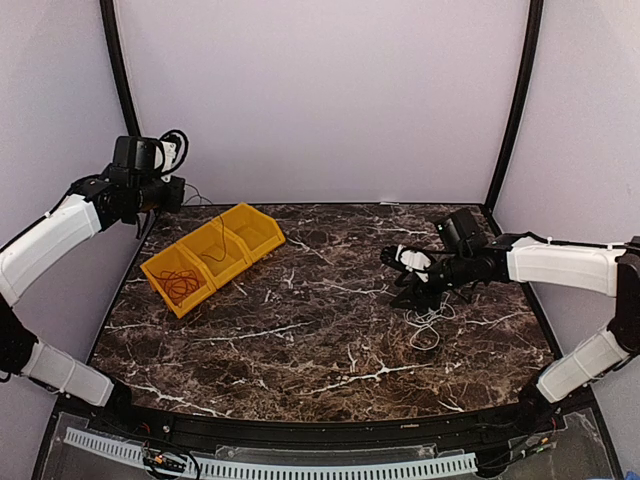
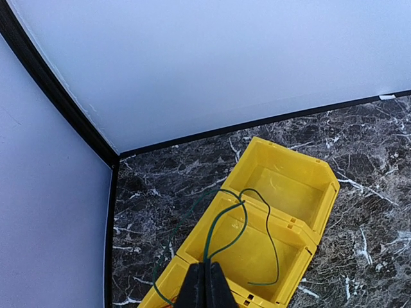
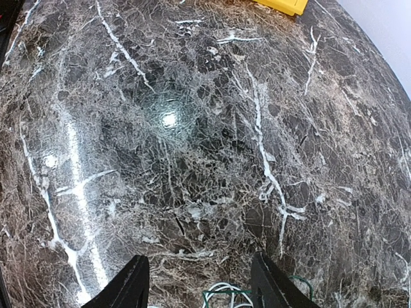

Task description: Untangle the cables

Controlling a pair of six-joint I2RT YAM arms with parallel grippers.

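The dark green cable's loose end (image 1: 208,257) hangs into the empty middle bin (image 1: 225,262), so my left gripper should go on down toward that bin before it lets go of the cable there.
My left gripper (image 2: 205,287) is shut on a thin dark green-black cable (image 2: 226,226) and holds it up over the yellow bins; the cable loops down across the middle bin. In the top view this gripper (image 1: 176,193) is raised at the back left, and the cable (image 1: 216,243) hangs into the bins. A red-orange cable (image 1: 180,286) lies coiled in the nearest bin. A white cable (image 1: 428,324) lies in loose loops on the table at the right. My right gripper (image 1: 412,294) is open just above it, with white cable (image 3: 226,290) and a dark green strand (image 3: 221,296) on the table below its empty fingers (image 3: 133,287).
Three joined yellow bins (image 1: 262,240) sit in a diagonal row at the back left of the dark marble table (image 1: 320,350); they also show in the left wrist view (image 2: 324,192). Grey walls and black corner posts (image 1: 120,70) close in the back and sides.
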